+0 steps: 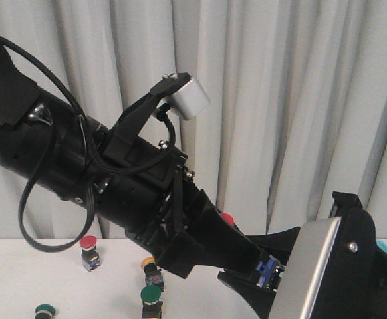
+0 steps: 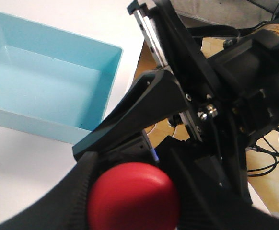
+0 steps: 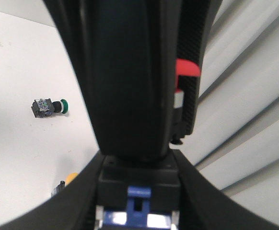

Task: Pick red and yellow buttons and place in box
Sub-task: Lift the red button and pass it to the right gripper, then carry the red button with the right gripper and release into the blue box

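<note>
Both of my grippers are closed on the red button. Next, my left gripper lets go and moves away before my right gripper puts the button in the light blue box (image 2: 48, 79).
A red button (image 2: 132, 196) is caught between both grippers above the table. My left gripper (image 2: 135, 191) is shut on its red cap. My right gripper (image 3: 139, 191) is closed on the button's black and blue body (image 3: 139, 199); the cap (image 3: 187, 69) peeks out past the left finger. In the front view the two grippers meet at lower right, with the cap (image 1: 228, 218) just showing. The light blue box (image 2: 34, 122) lies below and beside them, with nothing visible inside. On the table stand another red button (image 1: 88, 243) and a yellow button (image 1: 149, 264).
Two green-capped buttons (image 1: 151, 294) (image 1: 44, 309) stand near the front of the white table. One green button (image 3: 51, 106) lies on its side in the right wrist view. My left arm (image 1: 114, 173) fills the middle of the front view. Grey curtains hang behind.
</note>
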Controlling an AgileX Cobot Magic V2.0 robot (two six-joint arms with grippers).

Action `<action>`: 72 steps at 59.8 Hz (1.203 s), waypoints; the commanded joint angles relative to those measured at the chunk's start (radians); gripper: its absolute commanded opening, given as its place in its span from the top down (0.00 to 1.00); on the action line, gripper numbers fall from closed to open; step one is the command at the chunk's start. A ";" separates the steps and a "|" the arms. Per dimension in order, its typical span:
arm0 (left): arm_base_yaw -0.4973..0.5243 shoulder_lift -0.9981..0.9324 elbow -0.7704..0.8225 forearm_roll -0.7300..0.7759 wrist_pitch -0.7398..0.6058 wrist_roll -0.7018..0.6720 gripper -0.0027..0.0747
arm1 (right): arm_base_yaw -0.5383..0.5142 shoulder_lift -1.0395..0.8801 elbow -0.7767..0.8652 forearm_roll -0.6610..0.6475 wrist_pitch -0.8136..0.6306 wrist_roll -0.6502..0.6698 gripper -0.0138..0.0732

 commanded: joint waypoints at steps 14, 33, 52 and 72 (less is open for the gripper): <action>-0.006 -0.042 -0.030 -0.062 -0.054 -0.008 0.71 | 0.000 -0.010 -0.035 -0.001 -0.098 -0.010 0.85; -0.006 -0.042 -0.034 -0.064 -0.130 -0.020 0.26 | 0.000 -0.010 -0.035 0.004 -0.096 -0.006 0.84; 0.009 -0.083 -0.174 0.106 -0.168 -0.025 0.28 | -0.003 -0.010 -0.035 0.005 -0.094 -0.004 0.83; 0.027 -0.204 -0.342 0.734 -0.153 -0.376 0.48 | -0.318 -0.010 -0.035 0.007 -0.231 0.262 0.82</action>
